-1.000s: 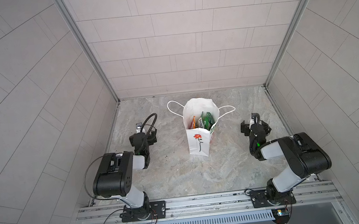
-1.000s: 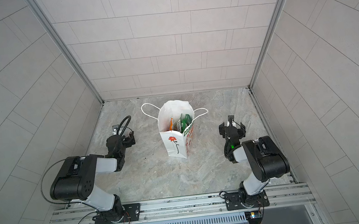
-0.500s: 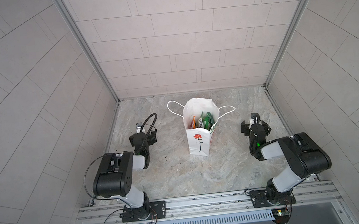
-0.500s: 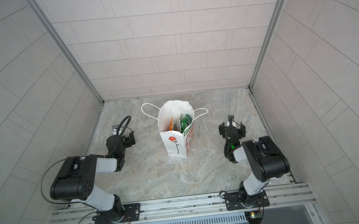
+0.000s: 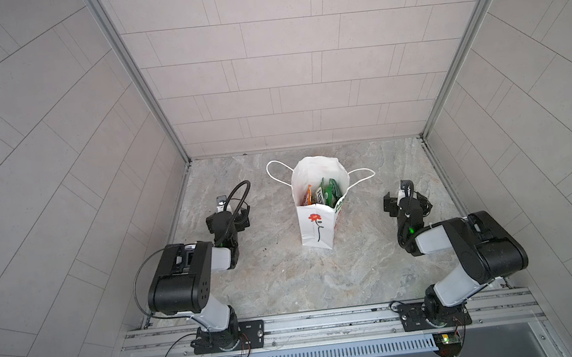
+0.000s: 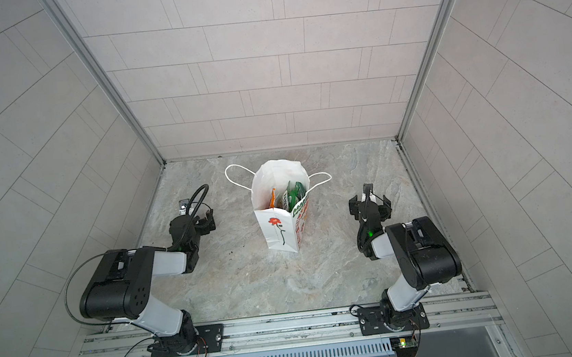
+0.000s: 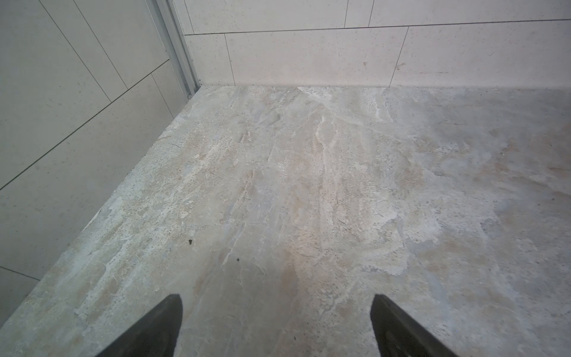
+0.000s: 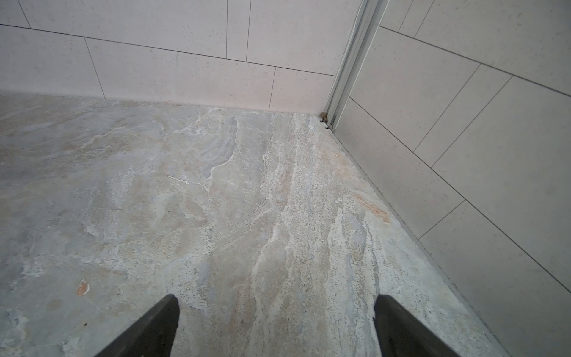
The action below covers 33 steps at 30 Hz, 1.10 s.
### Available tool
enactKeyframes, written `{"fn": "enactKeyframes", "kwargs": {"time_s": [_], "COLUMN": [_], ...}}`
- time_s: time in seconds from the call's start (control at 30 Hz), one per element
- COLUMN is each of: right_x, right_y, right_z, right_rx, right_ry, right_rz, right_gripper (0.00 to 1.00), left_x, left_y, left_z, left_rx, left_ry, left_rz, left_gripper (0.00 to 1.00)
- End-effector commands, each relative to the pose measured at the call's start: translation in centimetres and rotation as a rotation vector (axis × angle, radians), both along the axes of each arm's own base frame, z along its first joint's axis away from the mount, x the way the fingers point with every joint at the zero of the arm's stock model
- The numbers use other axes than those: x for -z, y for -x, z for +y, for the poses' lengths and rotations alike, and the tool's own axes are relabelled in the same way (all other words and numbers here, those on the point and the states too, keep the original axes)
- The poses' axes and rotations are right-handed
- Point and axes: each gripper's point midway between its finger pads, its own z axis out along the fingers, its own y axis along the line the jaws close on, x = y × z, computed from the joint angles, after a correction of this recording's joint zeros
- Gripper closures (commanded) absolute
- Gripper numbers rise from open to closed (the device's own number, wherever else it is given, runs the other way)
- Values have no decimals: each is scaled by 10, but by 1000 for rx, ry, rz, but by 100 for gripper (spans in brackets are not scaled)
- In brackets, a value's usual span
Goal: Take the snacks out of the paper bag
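The snacks (image 5: 323,193) are deep inside the upright paper bag. My left gripper should grab the bag's cord handle (image 5: 271,163) and my right gripper should push the bag's base, so that the bag tips.
The white paper bag (image 5: 316,226) (image 6: 278,228) with a red flower drawing stands upright in the middle of the stone floor, mouth open, cord handles hanging to either side. The snacks (image 5: 327,192) (image 6: 293,196) sit inside it: green packets, and an orange one (image 5: 307,196) at the left of the mouth. My left gripper (image 5: 229,217) (image 7: 276,298) rests low to the left of the bag, open and empty. On the bag's right my right gripper (image 5: 404,201) (image 8: 276,298) is low too, also open with nothing in it. Neither wrist view shows the bag.
Tiled walls (image 5: 303,77) enclose the floor at the back and both sides, close to each gripper's outer side. A metal rail (image 5: 327,320) carrying both arm bases runs along the front. Small dark specks (image 5: 264,249) lie on the floor left of the bag.
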Motion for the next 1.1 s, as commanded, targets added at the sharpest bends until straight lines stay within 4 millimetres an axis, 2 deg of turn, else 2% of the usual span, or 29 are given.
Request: {"fn": "enactKeyframes", "kwargs": {"time_s": [0.0,0.07,0.2,0.3,0.37,0.53,0.6,0.7,0.8,0.9,1.0,1.07], "right_x": [-6,-13,-37,-55,-55,-53,-52,-52,-45,-37,-35,-33], "right_y": [0,2,11,19,25,29,29,25,23,23,21,21], "right_z": [-4,-5,-9,-13,-12,14,30,55,72,84,93,99], "right_rx": [26,33,55,103,123,17,-60,-185,-262,-312,-344,-358], "right_ry": [14,7,10,-73,-156,-301,-353,-415,-459,-488,-514,-529], "right_rz": [-11,-10,-35,-38,10,105,149,200,247,281,289,293], "right_gripper": [1,1,1,1,1,1,1,1,1,1,1,1], "left_x": [-18,-29,-56,-72,-80,-111,-141,-189,-234,-266,-281,-285], "left_y": [1,7,19,30,30,28,24,23,24,23,18,14], "left_z": [8,17,31,37,21,-25,-48,-73,-90,-114,-139,-153], "left_rx": [-52,-109,-202,-304,-250,-96,26,179,296,442,582,658], "left_ry": [-1,-5,-8,114,221,507,584,650,691,756,831,883], "left_rz": [-64,-79,-80,-44,-7,61,45,-5,-58,-76,-46,-20], "left_gripper": [0,0,0,0,0,0,0,0,0,0,4,10]}}
